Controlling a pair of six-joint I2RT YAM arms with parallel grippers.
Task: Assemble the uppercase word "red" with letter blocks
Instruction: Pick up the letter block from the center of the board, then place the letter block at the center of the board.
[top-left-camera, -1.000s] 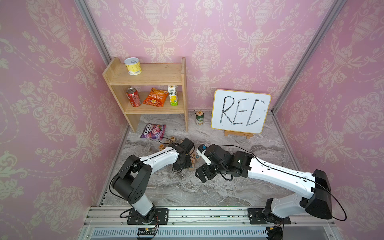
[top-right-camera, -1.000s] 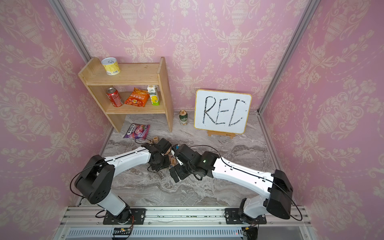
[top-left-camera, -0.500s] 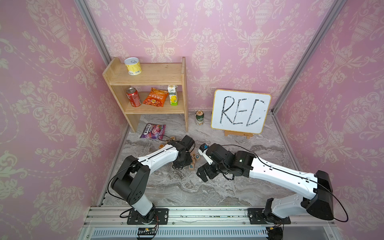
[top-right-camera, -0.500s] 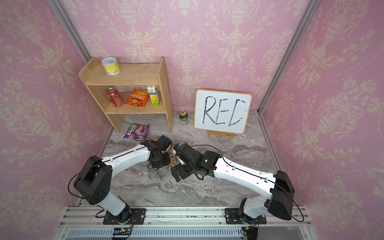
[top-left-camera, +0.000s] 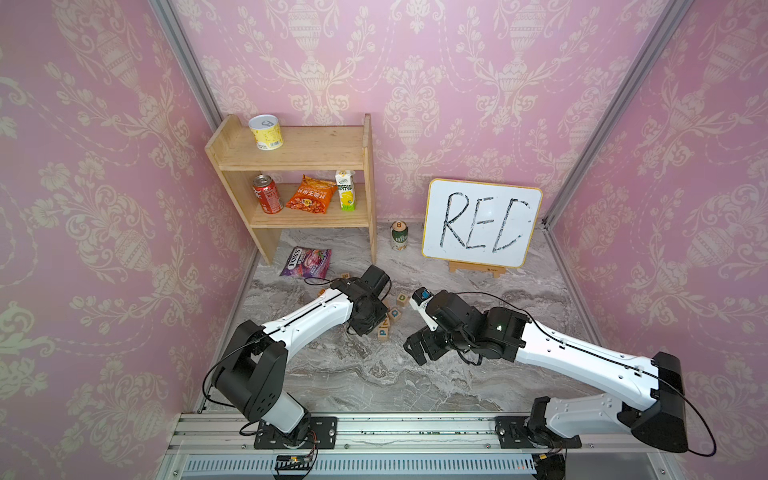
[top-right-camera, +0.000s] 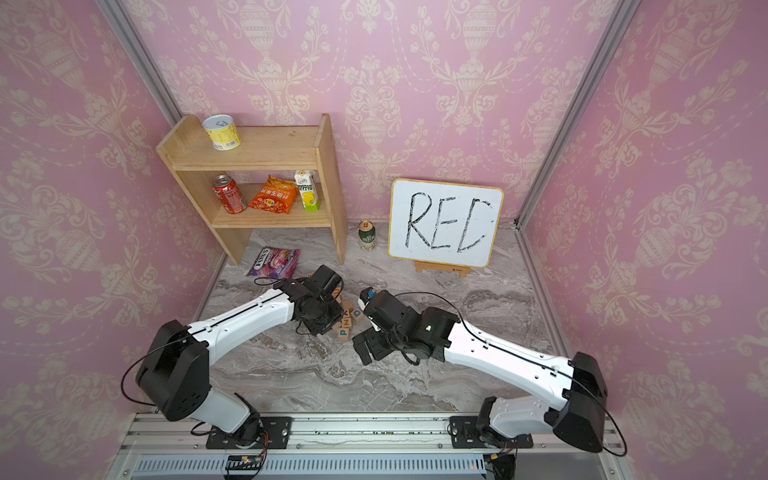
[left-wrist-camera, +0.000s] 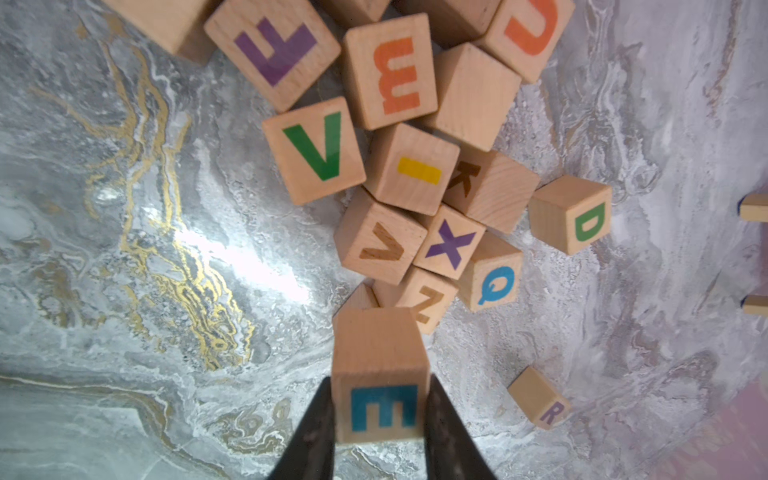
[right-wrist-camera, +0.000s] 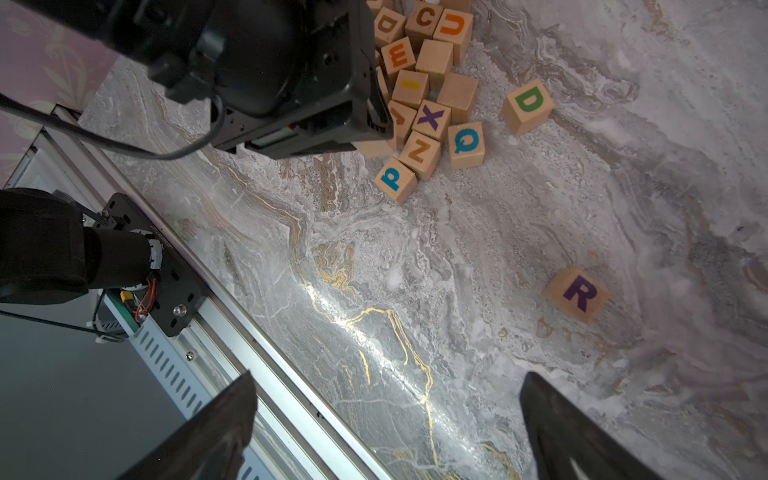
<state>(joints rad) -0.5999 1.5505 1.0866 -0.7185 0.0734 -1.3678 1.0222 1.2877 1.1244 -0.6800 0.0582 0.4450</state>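
Observation:
The blue E (left-wrist-camera: 384, 408) is face up and the marble (right-wrist-camera: 670, 261) next to the R block is open, so the robot's left gripper should keep carrying the E block until it rests there.
My left gripper (left-wrist-camera: 380, 411) is shut on a letter block with a blue E (left-wrist-camera: 380, 374), held just over the near edge of the pile of letter blocks (left-wrist-camera: 411, 166). In both top views the left wrist (top-left-camera: 365, 307) hides those jaws. A block with a green D (left-wrist-camera: 571, 214) (right-wrist-camera: 528, 106) lies apart beside the pile. A block with a purple R (right-wrist-camera: 575, 295) (left-wrist-camera: 540, 401) sits alone on the marble. An orange E block (left-wrist-camera: 392, 75) lies in the pile. My right gripper (right-wrist-camera: 386, 399) (top-left-camera: 419, 349) stands open and empty over bare marble, short of the R block.
A whiteboard with handwritten RED (top-left-camera: 482, 224) stands at the back right. A wooden shelf (top-left-camera: 299, 166) with cans and snacks is at the back left. A purple candy bag (top-left-camera: 307, 262) and a small can (top-left-camera: 399, 236) lie behind the pile. The metal rail (top-left-camera: 374, 428) runs along the front.
The left wrist has shifted a little toward the back with its jaws still shut. The right gripper has drifted slightly rightward, still open.

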